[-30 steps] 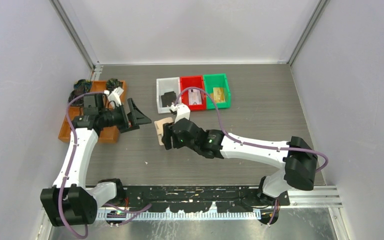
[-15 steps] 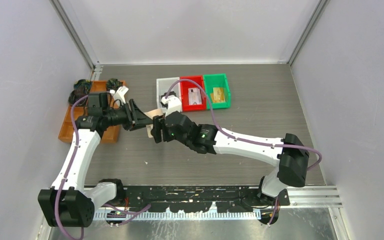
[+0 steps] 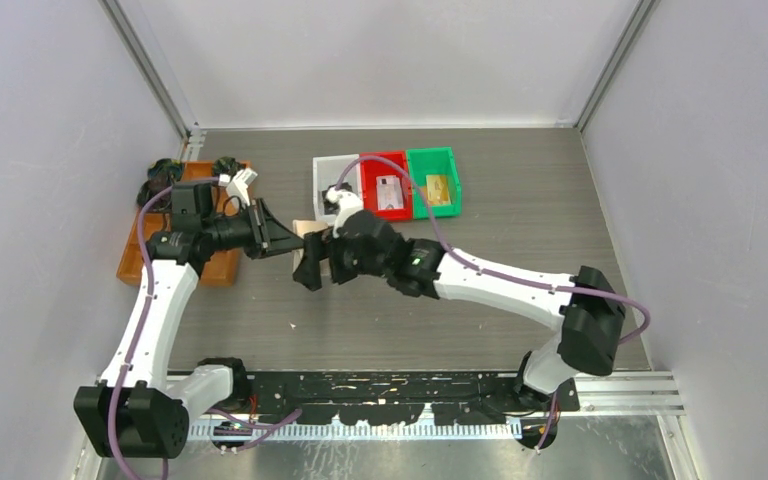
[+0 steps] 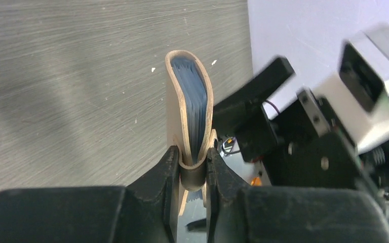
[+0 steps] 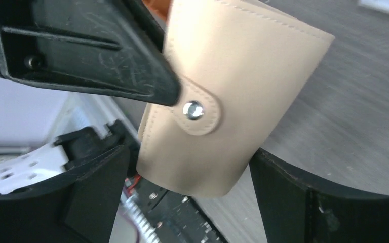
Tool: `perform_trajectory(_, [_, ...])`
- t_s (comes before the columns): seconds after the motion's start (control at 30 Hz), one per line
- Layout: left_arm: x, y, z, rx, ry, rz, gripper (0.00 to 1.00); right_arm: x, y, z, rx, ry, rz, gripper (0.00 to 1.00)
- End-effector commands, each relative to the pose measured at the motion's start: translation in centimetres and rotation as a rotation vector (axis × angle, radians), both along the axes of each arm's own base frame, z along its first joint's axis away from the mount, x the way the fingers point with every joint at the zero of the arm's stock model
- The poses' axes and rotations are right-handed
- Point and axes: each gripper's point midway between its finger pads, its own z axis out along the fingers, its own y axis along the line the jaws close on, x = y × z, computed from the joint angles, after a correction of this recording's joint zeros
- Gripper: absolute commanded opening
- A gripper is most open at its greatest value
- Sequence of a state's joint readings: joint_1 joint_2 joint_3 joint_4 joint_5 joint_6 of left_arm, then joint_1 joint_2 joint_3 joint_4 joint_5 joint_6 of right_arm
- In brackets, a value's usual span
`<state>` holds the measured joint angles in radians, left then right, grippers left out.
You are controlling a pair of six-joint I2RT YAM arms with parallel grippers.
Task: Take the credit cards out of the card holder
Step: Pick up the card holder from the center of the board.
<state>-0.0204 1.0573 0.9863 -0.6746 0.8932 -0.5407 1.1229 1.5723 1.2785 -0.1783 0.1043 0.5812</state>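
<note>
The holder's snap tab is pinched in my left gripper, so my right gripper should hold the holder while my left gripper takes hold of the holder's end past the snap tab.
The tan card holder hangs in the air between the two arms, folded, with its strap fastened. My left gripper is shut on the holder's open edge, where the strap wraps round, one finger on each side. Bluish edges of sleeves or credit cards show packed inside; I cannot tell single cards apart. My right gripper stands open, its fingers on either side of the holder's lower edge with gaps to both. From above, the right gripper sits just to the right of the left gripper.
At the back stand a white bin holding a black item, a red bin holding a card and a green bin holding a yellowish card. A brown tray with dark objects lies at the left wall.
My left gripper came in from the left and shut on the holder. My right gripper, which held the holder, has opened and let go.
</note>
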Motion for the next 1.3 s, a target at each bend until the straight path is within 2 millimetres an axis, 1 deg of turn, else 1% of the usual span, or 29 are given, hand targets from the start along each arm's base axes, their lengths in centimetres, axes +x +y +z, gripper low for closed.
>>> perform_trajectory(0.0, [-1.9, -1.2, 4.5, -0.069, -0.156, -0.153, 0.01, -3.2, -1.5, 7.6, 0.342, 0.162, 0.274, 0.94])
perform_trajectory(0.03, [-2.4, -1.4, 5.0, -0.085, -0.162, -0.177, 0.01, -4.1, -2.3, 8.2, 0.37, 0.185, 0.336, 0.94])
perform_trajectory(0.07, [-2.9, -1.6, 5.5, -0.105, -0.167, -0.203, 0.0, -4.6, -3.0, 8.3, 0.375, 0.197, 0.369, 0.94])
perform_trajectory(0.17, [-4.3, -2.0, 7.1, -0.15, -0.188, -0.257, 0.0, -5.6, -4.7, 8.8, 0.38, 0.191, 0.431, 0.94])
perform_trajectory(0.2, [-4.7, -2.0, 7.5, -0.159, -0.195, -0.266, 0.0, -5.9, -5.2, 9.3, 0.389, 0.185, 0.448, 0.94])
perform_trajectory(0.27, [-5.4, -2.1, 8.2, -0.171, -0.213, -0.28, 0.01, -6.0, -5.9, 9.5, 0.396, 0.182, 0.462, 0.94])
perform_trajectory(0.43, [-7.6, -2.3, 9.8, -0.212, -0.24, -0.325, 0.0, -4.9, -7.1, 10.2, 0.427, 0.189, 0.471, 0.92])
perform_trajectory(0.53, [-8.7, -2.4, 10.6, -0.232, -0.254, -0.352, 0.0, -4.6, -7.0, 11.6, 0.472, 0.179, 0.496, 0.92])
perform_trajectory(0.67, [-9.5, -2.5, 11.1, -0.252, -0.244, -0.361, 0.0, -4.6, -5.8, 13.3, 0.547, 0.212, 0.55, 0.91])
perform_trajectory(0.7, [-9.7, -2.5, 11.2, -0.256, -0.241, -0.363, 0.0, -4.6, -5.5, 14.0, 0.581, 0.221, 0.558, 0.9])
perform_trajectory(0.73, [-9.8, -2.5, 11.3, -0.261, -0.234, -0.364, 0.0, -4.7, -5.2, 14.6, 0.607, 0.231, 0.569, 0.89])
perform_trajectory(0.8, [-10.0, -2.5, 11.4, -0.269, -0.225, -0.366, 0.0, -5.4, -4.7, 15.7, 0.654, 0.233, 0.606, 0.87])
perform_trajectory(0.87, [-10.2, -2.5, 11.5, -0.274, -0.227, -0.368, 0.0, -5.9, -4.3, 16.1, 0.664, 0.229, 0.617, 0.82])
perform_trajectory(0.9, [-10.3, -2.5, 11.6, -0.275, -0.229, -0.369, 0.0, -6.0, -4.2, 16.2, 0.666, 0.229, 0.619, 0.78])
perform_trajectory(0.93, [-10.3, -2.5, 11.7, -0.277, -0.232, -0.37, 0.0, -6.1, -4.1, 16.2, 0.669, 0.232, 0.62, 0.72])
perform_trajectory(1.0, [-10.4, -2.5, 11.7, -0.277, -0.235, -0.372, 0.0, -6.1, -4.0, 16.5, 0.692, 0.241, 0.618, 0.56])
perform_trajectory(1.03, [-10.4, -2.5, 11.7, -0.277, -0.236, -0.371, 0.0, -6.1, -4.0, 16.7, 0.705, 0.246, 0.616, 0.47])
perform_trajectory(1.07, [-10.3, -2.5, 11.6, -0.275, -0.234, -0.368, 0.02, -6.1, -4.0, 16.9, 0.719, 0.247, 0.61, 0.34])
perform_trajectory(1.1, [-10.1, -2.5, 11.4, -0.267, -0.234, -0.359, 0.05, -6.0, -4.1, 17.0, 0.725, 0.248, 0.6, 0.27])
perform_trajectory(1.13, [-9.9, -2.4, 11.1, -0.253, -0.235, -0.342, 0.14, -5.9, -4.2, 17.1, 0.726, 0.243, 0.588, 0.24])
perform_trajectory(1.17, [-9.6, -2.4, 10.8, -0.234, -0.242, -0.327, 0.3, -5.8, -4.2, 17.0, 0.723, 0.238, 0.574, 0.23])
perform_trajectory(1.2, [-9.4, -2.3, 10.5, -0.219, -0.238, -0.312, 0.53, -5.6, -4.3, 17.0, 0.717, 0.23, 0.559, 0.22])
perform_trajectory(1.23, [-9.3, -2.2, 10.3, -0.209, -0.239, -0.302, 0.74, -5.4, -4.3, 16.8, 0.706, 0.222, 0.54, 0.22])
perform_trajectory(1.27, [-9.3, -2.2, 10.1, -0.202, -0.237, -0.294, 0.87, -5.1, -4.4, 16.7, 0.694, 0.215, 0.516, 0.21])
